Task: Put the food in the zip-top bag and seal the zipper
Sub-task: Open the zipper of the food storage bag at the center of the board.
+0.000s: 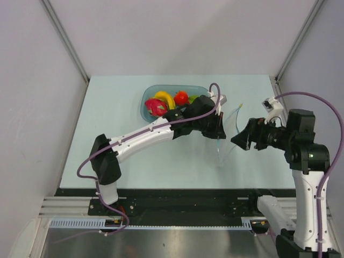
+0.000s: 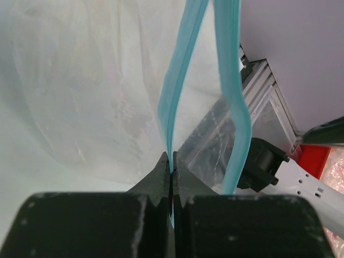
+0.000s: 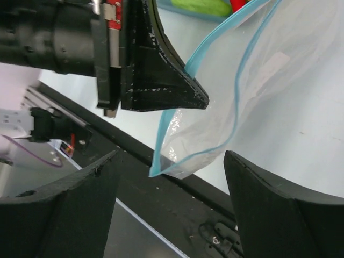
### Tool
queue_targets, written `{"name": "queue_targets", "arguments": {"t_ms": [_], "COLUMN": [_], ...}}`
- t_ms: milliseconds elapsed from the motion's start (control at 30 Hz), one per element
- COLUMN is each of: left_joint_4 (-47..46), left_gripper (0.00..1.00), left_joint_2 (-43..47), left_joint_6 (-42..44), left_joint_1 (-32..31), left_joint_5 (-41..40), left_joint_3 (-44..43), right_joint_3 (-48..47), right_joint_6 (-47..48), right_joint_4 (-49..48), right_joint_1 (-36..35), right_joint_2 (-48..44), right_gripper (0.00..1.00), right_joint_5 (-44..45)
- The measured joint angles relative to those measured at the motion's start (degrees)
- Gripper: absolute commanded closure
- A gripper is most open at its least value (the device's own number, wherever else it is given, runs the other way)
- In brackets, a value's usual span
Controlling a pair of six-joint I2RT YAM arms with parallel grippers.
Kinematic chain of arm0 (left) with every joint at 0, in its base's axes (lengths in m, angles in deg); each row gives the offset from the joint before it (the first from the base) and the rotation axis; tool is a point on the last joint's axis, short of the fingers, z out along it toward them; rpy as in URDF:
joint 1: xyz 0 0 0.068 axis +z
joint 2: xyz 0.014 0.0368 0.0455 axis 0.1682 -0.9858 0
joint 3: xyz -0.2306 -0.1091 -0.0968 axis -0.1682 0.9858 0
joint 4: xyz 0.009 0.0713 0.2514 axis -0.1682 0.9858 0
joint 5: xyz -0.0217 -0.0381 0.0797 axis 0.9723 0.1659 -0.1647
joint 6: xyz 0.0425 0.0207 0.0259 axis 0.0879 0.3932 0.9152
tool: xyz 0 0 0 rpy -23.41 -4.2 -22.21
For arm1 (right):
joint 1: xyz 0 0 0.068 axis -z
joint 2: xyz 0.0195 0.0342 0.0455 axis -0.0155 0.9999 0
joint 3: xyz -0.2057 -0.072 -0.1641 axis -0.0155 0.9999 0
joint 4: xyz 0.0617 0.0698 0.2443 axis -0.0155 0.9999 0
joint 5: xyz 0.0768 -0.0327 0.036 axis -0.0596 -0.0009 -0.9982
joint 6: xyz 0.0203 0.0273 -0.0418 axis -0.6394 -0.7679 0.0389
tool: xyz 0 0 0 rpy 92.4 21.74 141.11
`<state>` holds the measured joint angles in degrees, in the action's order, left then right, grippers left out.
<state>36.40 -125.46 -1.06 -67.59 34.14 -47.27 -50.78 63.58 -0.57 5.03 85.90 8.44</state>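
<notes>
My left gripper alone is holding the bag, by one zipper strip [image 2: 172,102]. Next, my right gripper grabs the other zipper strip [image 2: 239,115] before my left gripper goes to get the dragon fruit.
The clear zip-top bag [image 1: 226,146] hangs off the table between both grippers, with its mouth open. My left gripper [image 1: 217,129] is shut on one side of the blue zipper [image 2: 175,80]; the other zipper strip [image 2: 237,107] bows away to the right. In the right wrist view the bag [image 3: 226,102] hangs from the left gripper [image 3: 161,86], its lower corner between my fingers. My right gripper [image 3: 172,156] is open wide and touches nothing. The food lies in a tray: pink dragon fruit [image 1: 155,108], yellow banana [image 1: 164,98], red tomato [image 1: 181,98].
The translucent blue-green tray [image 1: 145,103] sits at the back centre, just behind the left arm's wrist. A green piece [image 3: 201,6] shows at the top of the right wrist view. The pale blue table top lies under the bag.
</notes>
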Motion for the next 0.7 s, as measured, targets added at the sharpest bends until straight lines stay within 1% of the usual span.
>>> {"name": "queue_targets", "arguments": {"t_ms": [100, 167, 233, 367, 500, 600, 633, 700], "left_joint_4": [0.17, -0.59, -1.73, -3.26, -5.29, -7.43, -7.98, -9.20], "left_gripper": [1.00, 1.00, 1.00, 1.00, 1.00, 1.00, 1.00, 1.00], "left_joint_2": [-1.86, -2.49, -2.99, -3.96, -4.42, -4.39, -4.37, -4.35], "left_joint_6": [-0.37, -0.48, -0.92, -1.99, -2.86, -3.48, -3.61, -4.02], "left_joint_1": [0.33, 0.66, 1.20, 2.89, 4.17, 4.66, 4.70, 4.70], "left_joint_5": [0.20, 1.11, 2.43, 5.31, 8.15, 9.68, 10.23, 11.10], "left_joint_3": [-1.60, -2.21, -2.40, -2.40, -1.75, -0.13, 0.63, 2.34], "right_joint_3": [2.03, 2.34, 2.34, 2.34, 2.40, 3.10, 3.61, 4.61], "right_joint_6": [-0.96, -0.98, -0.92, -0.92, -0.94, -0.87, -0.94, -0.92], "right_joint_4": [-2.82, -3.93, -5.11, -6.29, -7.34, -8.92, -9.29, -9.42], "right_joint_1": [-6.73, -8.96, -9.55, -9.66, -9.70, -9.70, -9.70, -9.75], "right_joint_2": [2.49, 4.68, 6.80, 7.98, 8.37, 9.53, 9.99, 10.27], "right_gripper": [0.25, 0.30, 0.31, 0.39, 0.45, 0.49, 0.58, 0.68], "right_joint_5": [7.30, 12.17, 15.80, 21.00, 23.63, 23.39, 22.60, 21.46]}}
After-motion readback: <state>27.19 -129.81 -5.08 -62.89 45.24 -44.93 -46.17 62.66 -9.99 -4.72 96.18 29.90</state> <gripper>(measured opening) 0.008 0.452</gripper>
